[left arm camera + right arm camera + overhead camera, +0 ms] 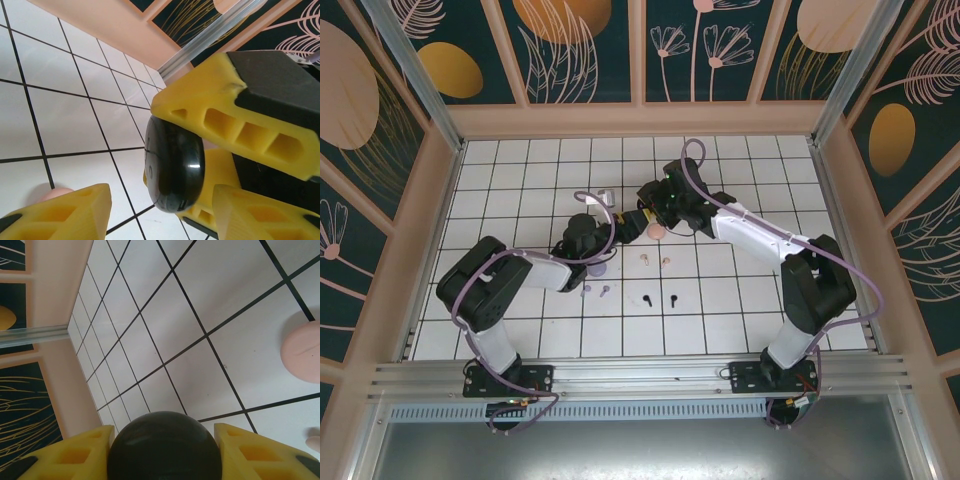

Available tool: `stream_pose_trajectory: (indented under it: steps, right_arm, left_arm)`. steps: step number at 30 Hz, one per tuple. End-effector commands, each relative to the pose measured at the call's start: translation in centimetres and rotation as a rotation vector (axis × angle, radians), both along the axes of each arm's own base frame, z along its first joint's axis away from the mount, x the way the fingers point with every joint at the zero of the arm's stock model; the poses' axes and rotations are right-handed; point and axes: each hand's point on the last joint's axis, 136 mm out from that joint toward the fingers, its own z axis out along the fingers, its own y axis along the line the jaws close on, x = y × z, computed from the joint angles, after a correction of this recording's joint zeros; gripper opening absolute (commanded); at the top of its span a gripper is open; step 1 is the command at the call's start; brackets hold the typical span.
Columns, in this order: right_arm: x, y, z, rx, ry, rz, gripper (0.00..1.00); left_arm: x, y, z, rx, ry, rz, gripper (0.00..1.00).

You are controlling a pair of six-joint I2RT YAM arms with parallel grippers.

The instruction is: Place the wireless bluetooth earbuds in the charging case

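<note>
The closed black charging case (pixel 165 442) is between my right gripper's fingers. Next, my left gripper takes the case (pixel 173 192) so that my right gripper is free to open the lid.
A round, closed black charging case (pixel 165 450) sits pinched between the yellow fingers (pixel 225 105) of my right gripper (pixel 162 432), held above the tiles. My left gripper (pixel 162 196) straddles the same case (pixel 175 165), its two fingers spread with a gap on either side, so it is open. In the top view the two grippers meet at mid-table, the right gripper (pixel 648 212) next to the left gripper (pixel 616 230). On the tiles lie the earbuds: a pale pink pair (pixel 655 260), a lilac pair (pixel 596 291) and a black pair (pixel 660 299).
A closed pale pink case (pixel 658 231) rests on the floor just below the grippers, also in the right wrist view (pixel 302 352). A lilac case (pixel 597 268) sits by the left arm. The small pale pink earbuds lie nearer the front than the pink case. Peach walls (pixel 640 120) enclose the tiled floor.
</note>
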Motion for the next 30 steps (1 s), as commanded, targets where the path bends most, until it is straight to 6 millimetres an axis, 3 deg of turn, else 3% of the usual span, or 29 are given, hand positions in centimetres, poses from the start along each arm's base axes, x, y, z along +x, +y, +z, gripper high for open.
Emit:
stream_pose_trajectory:
  steps: [1,7,21,23,27,30]
  right_arm:
    - [0.7,0.6,0.8,0.014,-0.027,-0.006,0.40]
    - [0.6,0.4,0.5,0.008,-0.023,-0.005,0.40]
    - [0.4,0.4,0.8,0.026,-0.034,0.001,0.41]
    - [0.5,0.4,1.2,0.032,-0.040,-0.002,0.49]
    - [0.9,0.3,2.2,0.043,-0.064,-0.002,0.74]
    - [1.2,-0.8,3.2,0.044,-0.091,-0.025,0.81]
  left_arm:
    - [0.6,-0.6,2.0,-0.044,-0.068,0.007,0.54]
    - [1.1,-0.4,2.1,-0.051,-0.075,0.026,0.49]
    - [1.3,-0.8,2.1,-0.058,-0.073,0.018,0.20]
    - [1.2,-0.9,2.1,-0.060,-0.072,0.013,0.14]
    - [1.1,-1.0,2.2,-0.065,-0.069,0.005,0.00]
    - [0.9,-0.8,2.1,-0.063,-0.060,0.003,0.00]
